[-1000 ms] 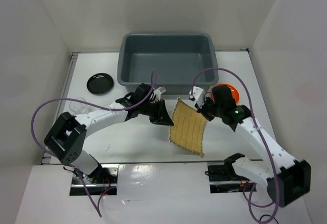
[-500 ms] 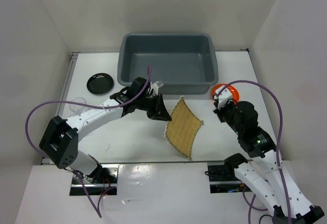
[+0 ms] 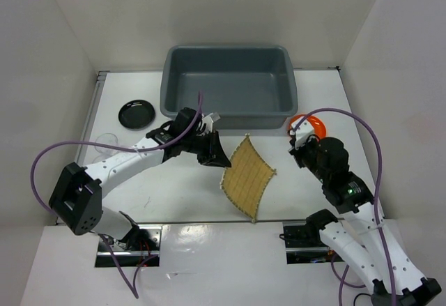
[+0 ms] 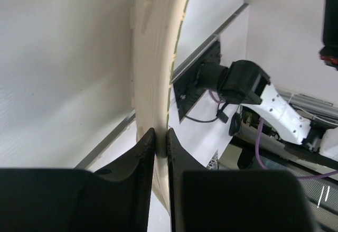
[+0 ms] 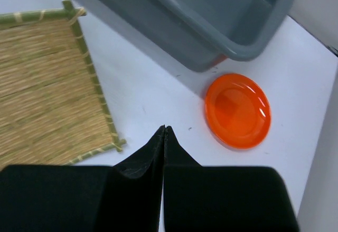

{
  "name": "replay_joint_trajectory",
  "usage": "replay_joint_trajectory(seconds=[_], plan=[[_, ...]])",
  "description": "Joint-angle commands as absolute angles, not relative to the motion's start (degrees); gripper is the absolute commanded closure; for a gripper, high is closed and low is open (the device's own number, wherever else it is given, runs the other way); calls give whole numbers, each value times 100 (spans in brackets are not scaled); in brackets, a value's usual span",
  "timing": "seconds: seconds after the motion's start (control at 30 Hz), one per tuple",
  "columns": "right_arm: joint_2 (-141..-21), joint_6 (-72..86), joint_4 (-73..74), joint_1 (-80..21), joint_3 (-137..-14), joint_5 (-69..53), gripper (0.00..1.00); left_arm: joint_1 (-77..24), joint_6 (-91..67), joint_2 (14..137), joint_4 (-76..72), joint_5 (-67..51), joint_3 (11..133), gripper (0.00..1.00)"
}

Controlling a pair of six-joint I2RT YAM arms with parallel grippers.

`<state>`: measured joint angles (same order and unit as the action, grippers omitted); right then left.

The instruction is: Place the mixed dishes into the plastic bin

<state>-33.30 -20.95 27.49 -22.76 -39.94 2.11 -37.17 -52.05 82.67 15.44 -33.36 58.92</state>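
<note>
The bamboo mat (image 3: pixel 245 183) hangs slanted and bent from my left gripper, so I should lower it and steady the mat's free side (image 3: pixel 267 175) with my right gripper before regripping.
My left gripper (image 3: pixel 221 159) is shut on the left edge of the tan bamboo mat (image 3: pixel 247 177) and holds it tilted above the table, in front of the grey plastic bin (image 3: pixel 230 86). The left wrist view shows the mat's edge (image 4: pixel 156 57) pinched between my jaws. My right gripper (image 3: pixel 296 144) is shut and empty, above the table between the mat (image 5: pixel 47 84) and the orange plate (image 5: pixel 237 110). The orange plate (image 3: pixel 310 123) lies by the bin's front right corner. The black plate (image 3: pixel 136 113) lies left of the bin. A clear glass (image 3: pixel 106 143) stands at the far left.
The bin (image 5: pixel 200 15) is empty and stands at the back centre. White walls enclose the table on three sides. The arm bases (image 3: pixel 306 235) sit at the near edge. Purple cables (image 3: pixel 49 159) loop beside both arms.
My right arm let go of the mat's right edge and pulled back toward the near right, shut. My left gripper keeps the mat, which now hangs from it, tilted steeply.
</note>
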Motion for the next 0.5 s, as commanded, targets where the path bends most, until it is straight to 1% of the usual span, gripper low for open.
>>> replay_joint_trajectory(seconds=[0.0,0.1,0.23,0.37,0.47], plan=[[-3506,-2486,2907,-2250,-3955,-908,100,-3753,-5045,8086,1459,-3402,5652,100],[-3656,-3128,3303,-2250,-4025,-1798,100,-3753,-4992,8200,1459,-3340,5459,100],[-4024,-4049,3760,-2312,-4078,-2388,100,-3753,-4773,8332,1407,-3340,5239,100],[-4710,-5199,4078,-2609,-4078,-2321,100,-3701,-4650,8656,1284,-3340,5116,100],[-5263,-5676,4288,-2715,-4078,-2197,100,-3700,-4649,8867,1047,-3340,5115,100]])
